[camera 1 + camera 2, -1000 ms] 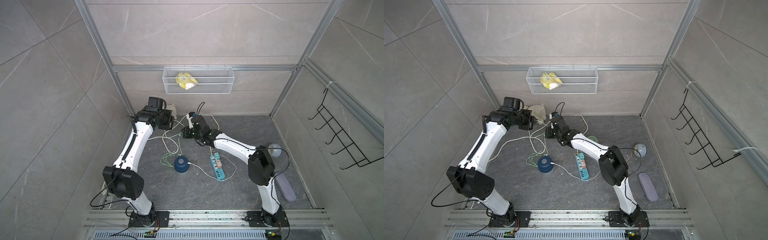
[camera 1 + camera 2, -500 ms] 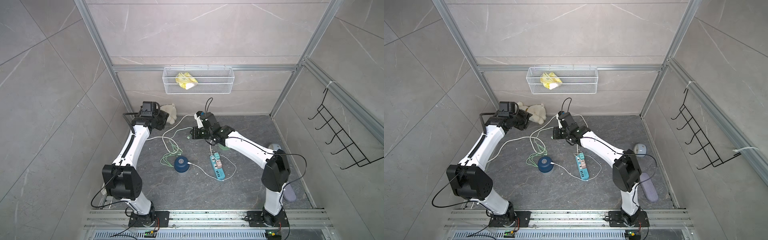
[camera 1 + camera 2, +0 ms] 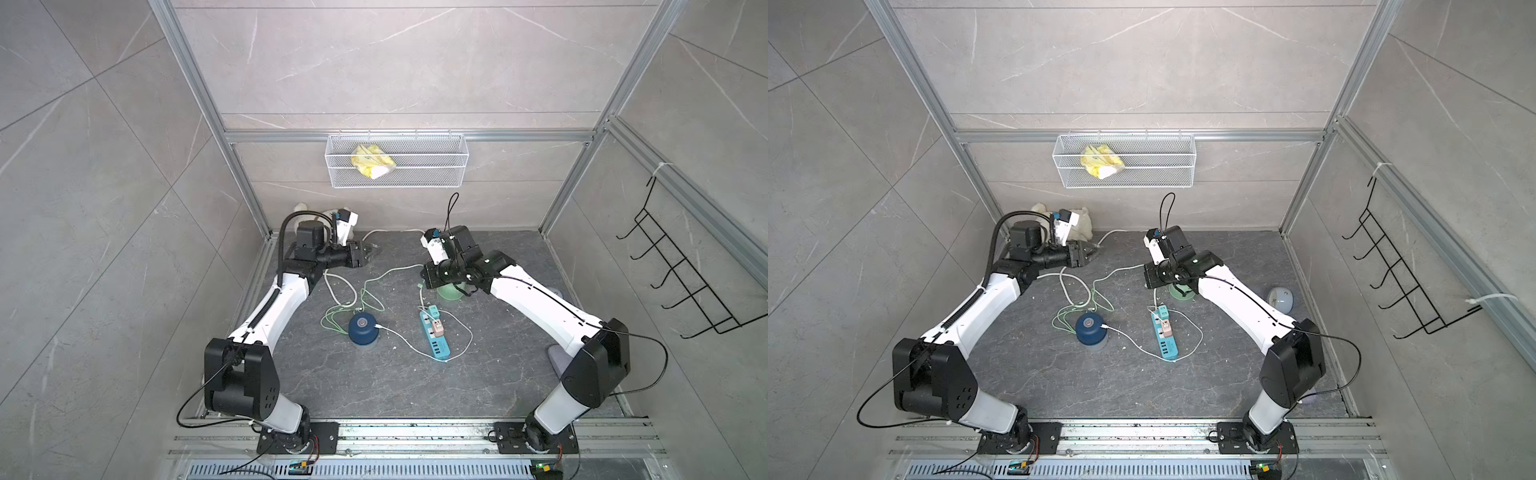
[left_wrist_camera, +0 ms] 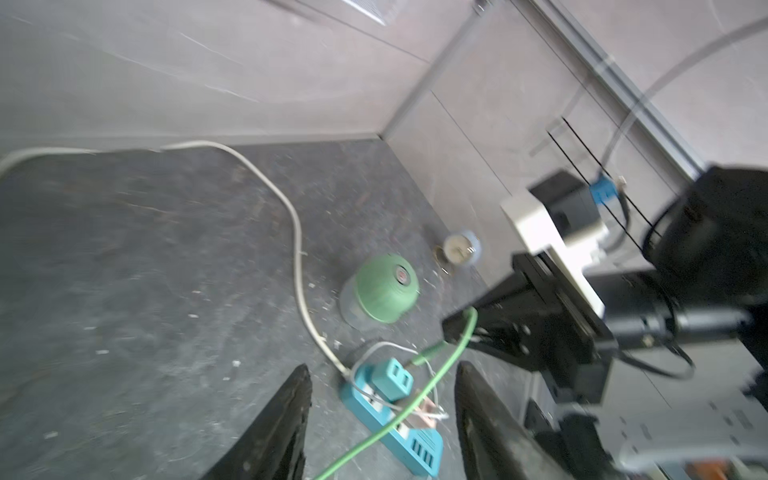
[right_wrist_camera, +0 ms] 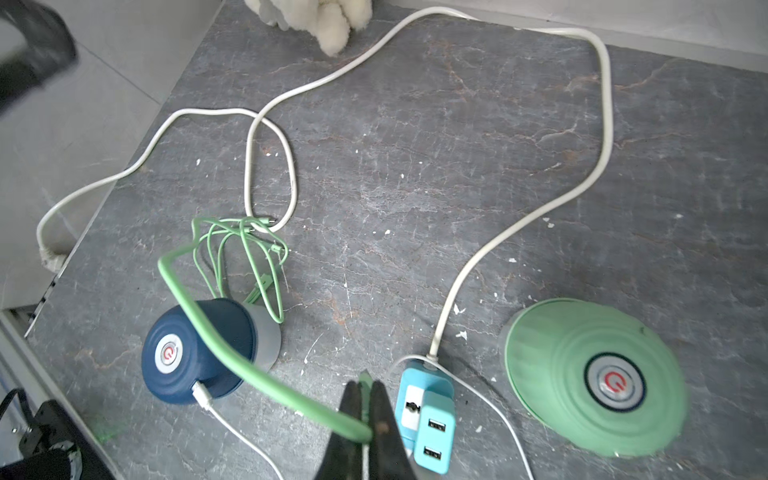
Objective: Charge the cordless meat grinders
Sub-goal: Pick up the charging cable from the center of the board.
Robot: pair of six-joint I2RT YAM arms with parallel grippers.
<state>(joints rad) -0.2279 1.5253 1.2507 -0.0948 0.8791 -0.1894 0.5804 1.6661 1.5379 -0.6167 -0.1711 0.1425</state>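
Note:
The green cable's plug [image 5: 365, 380] sits crosswise between my right gripper's fingers, so my left gripper should take hold of the plug [image 4: 430, 353] to let my right gripper grip it again.
The navy blue cordless meat grinder [image 3: 363, 328] [image 3: 1090, 326] [image 5: 195, 353] stands mid-floor with a white cable in its side. The mint green one [image 3: 451, 293] [image 3: 1179, 293] [image 4: 384, 289] [image 5: 594, 378] stands to its right, partly under my right arm. My right gripper [image 5: 365, 386] [image 3: 422, 284] is shut on the plug end of a green cable [image 5: 216, 328] [image 4: 415, 399], just above the teal power strip [image 3: 434, 336] [image 5: 428, 415]. Near the back left corner, my left gripper [image 4: 382, 386] [image 3: 370, 251] is open and holds nothing.
A thick white cord [image 5: 598, 166] loops over the floor from the strip. A plush toy [image 5: 320, 16] lies in the back left corner. A pale blue ball gadget [image 3: 1280, 300] sits by the right wall. A wire basket [image 3: 395, 166] and a hook rack [image 3: 681, 274] hang on the walls.
My left gripper has opened and moved a little to the right. The right gripper has carried the green cable end rightwards, to beside the mint green grinder.

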